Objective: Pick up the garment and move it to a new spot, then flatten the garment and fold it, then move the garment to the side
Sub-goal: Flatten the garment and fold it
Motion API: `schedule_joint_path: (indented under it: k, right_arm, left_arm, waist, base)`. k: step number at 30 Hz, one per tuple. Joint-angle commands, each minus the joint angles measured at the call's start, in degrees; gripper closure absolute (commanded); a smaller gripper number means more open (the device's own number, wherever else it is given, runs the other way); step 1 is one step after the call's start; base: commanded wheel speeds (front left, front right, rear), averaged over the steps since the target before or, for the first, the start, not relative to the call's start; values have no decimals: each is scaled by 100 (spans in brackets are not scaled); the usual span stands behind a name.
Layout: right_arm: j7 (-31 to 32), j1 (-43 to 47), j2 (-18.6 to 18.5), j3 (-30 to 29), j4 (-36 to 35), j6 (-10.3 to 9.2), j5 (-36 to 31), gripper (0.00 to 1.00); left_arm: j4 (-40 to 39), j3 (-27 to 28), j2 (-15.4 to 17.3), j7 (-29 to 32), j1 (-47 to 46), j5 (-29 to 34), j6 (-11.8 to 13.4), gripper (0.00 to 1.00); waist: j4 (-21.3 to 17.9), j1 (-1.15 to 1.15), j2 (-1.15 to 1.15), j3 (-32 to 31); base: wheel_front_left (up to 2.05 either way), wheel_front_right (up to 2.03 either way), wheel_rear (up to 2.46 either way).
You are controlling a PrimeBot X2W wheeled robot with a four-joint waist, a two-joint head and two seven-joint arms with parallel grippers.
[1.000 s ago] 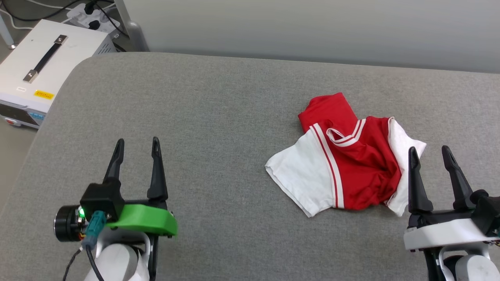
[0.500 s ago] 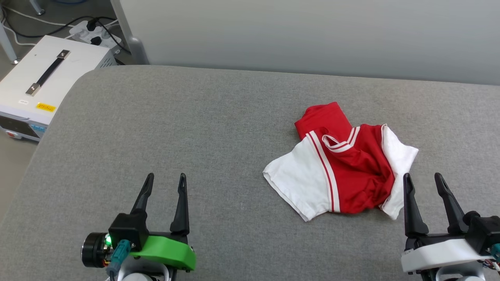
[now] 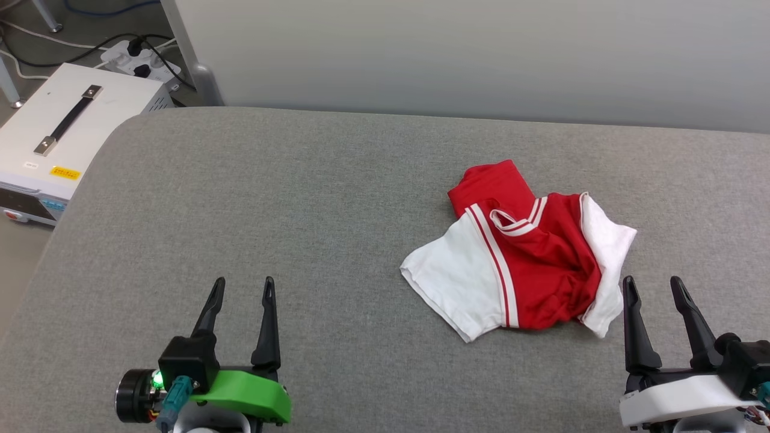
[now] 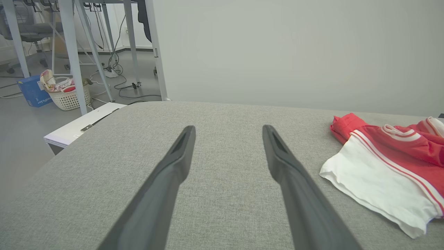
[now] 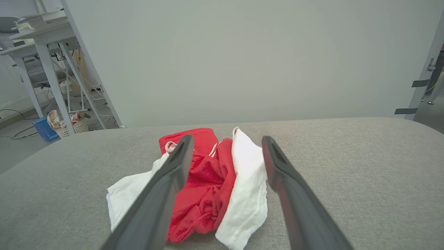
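Observation:
I expect the red cloth [image 3: 548, 270] to spread out and straighten the striped collar when I pull the white sleeve, because the collar is bunched into a loop [image 3: 511, 222].
The garment [image 3: 529, 258], a red jersey T-shirt with white sleeves and striped trim, lies crumpled on the grey padded table [image 3: 301, 210], right of centre. Its numerals are hidden. In the left wrist view the garment [image 4: 388, 163] sits at the right; in the right wrist view the garment [image 5: 208, 180] lies just ahead between the fingers. My right gripper [image 3: 651, 284] is open, well above the table at the garment's near right corner, holding nothing. My left gripper [image 3: 242, 284] is open and empty at the lower left, well apart from the cloth. The same grippers show as left gripper [image 4: 227, 130] and right gripper [image 5: 225, 140].
A white equipment box [image 3: 66, 132] with a black handle stands off the table's far left corner, with a power strip [image 3: 135, 57] and cables behind it. A grey wall [image 3: 481, 54] runs along the far edge. A laundry basket [image 4: 66, 95] sits on the floor beyond.
The head camera has tilted, shifting the whole scene down the picture. Both grippers sit lower in the view, drawn back toward me. The garment lies as before.

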Motion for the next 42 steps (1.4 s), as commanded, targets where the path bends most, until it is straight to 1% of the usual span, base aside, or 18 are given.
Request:
schedule_joint_path:
  k: [1, 4, 6, 10, 12, 13, 16, 19, 21, 22, 26, 30, 32, 34, 36, 38, 42]
  right_arm:
    - [-52, 77, -6, 2, 9, -5, 19, 0]
    - [-52, 59, -6, 14, 9, -5, 23, 0]
    - [-52, 29, -6, 16, -1, -5, 22, 0]
    - [-52, -105, -6, 50, -47, -5, 1, 0]
    - [-52, -198, -6, 77, -67, -5, -13, 0]
    - [-52, -252, -6, 104, -76, -5, -22, 0]
    - [-52, -360, -6, 143, -115, -5, -50, 0]
    - [-52, -446, -6, 124, -136, -5, -64, 0]
    - [-52, -499, -6, 105, -151, -5, -64, 0]
    - [-52, -530, -6, 91, -162, -5, -63, 0]
    - [-52, -625, -6, 68, -182, -5, -61, 0]
    - [-52, -731, -6, 130, -183, -5, -67, 0]
    - [-52, -795, -6, 147, -187, -5, -70, 0]
    - [-52, -861, -6, 151, -190, -5, -77, 0]
    - [-52, -930, -6, 151, -202, -5, -85, 0]
    - [-52, -996, -6, 141, -213, -5, -84, 0]
    - [-52, -1144, -6, 181, -224, -5, -63, 0]
  left_arm:
    - [12, 34, -42, -32, 85, 79, -36, 0]
    - [38, 88, -64, -32, 52, 112, -91, 0]
    - [48, 137, -68, -32, -82, 111, -171, 0]
    - [18, 178, 102, -32, -698, 138, -391, 0]
    - [85, 103, 305, -32, -1129, 109, -505, 0]
    - [172, 8, 462, -32, -1378, 111, -549, 0]
    - [427, -351, 838, 119, -2106, -45, -606, 0]
    - [581, -1073, 1263, 647, -2899, -578, -615, 0]
    - [717, -1537, 1513, 1254, -3337, -1028, -616, 0]
    - [804, -1777, 1604, 1676, -3563, -1327, -616, 0]
    - [1090, -2557, 1761, 3069, -4289, -2386, -617, 0]
    - [1372, -3264, 1811, 4202, -4789, -3257, -618, 0]
    - [1509, -3551, 1813, 4594, -4975, -3577, -618, 0]
    - [1632, -3901, 1843, 4953, -5154, -3751, -618, 0]
    - [1738, -4179, 1829, 5188, -5308, -3915, -618, 0]
    - [1849, -4413, 1777, 5335, -5456, -4031, -618, 0]
    - [2096, -4790, 1665, 5441, -5710, -4180, -618, 0]
  waist:
    - [-4, 0, 0, 2]
    - [-16, 0, 0, 21]
    - [-21, 0, 0, 54]
    - [-56, 0, 0, 196]
    - [-89, 0, 0, 292]
    - [-119, 0, 0, 346]
    - [-180, 0, 0, 480]
    - [-239, 0, 0, 599]
    - [-267, 0, 0, 687]
    - [-275, 0, 0, 744]
    - [-304, 0, 0, 903]
    - [-381, 0, 0, 1050]
    - [-431, 0, 0, 1130]
    - [-487, 0, 0, 1220]
    - [-545, 0, 0, 1324]
    - [-601, 0, 0, 1431]
    - [-748, 0, 0, 1665]
  base:
    - [0, 0, 0]
    - [0, 0, 0]
    - [0, 0, 0]
    - [0, 0, 0]
    - [0, 0, 0]
    - [0, 0, 0]
    - [0, 0, 0]
    - [0, 0, 0]
    - [0, 0, 0]
    - [0, 0, 0]
    - [0, 0, 0]
    - [0, 0, 0]
    - [0, 0, 0]
    - [0, 0, 0]
    - [0, 0, 0]
    - [0, 0, 0]
    - [0, 0, 0]
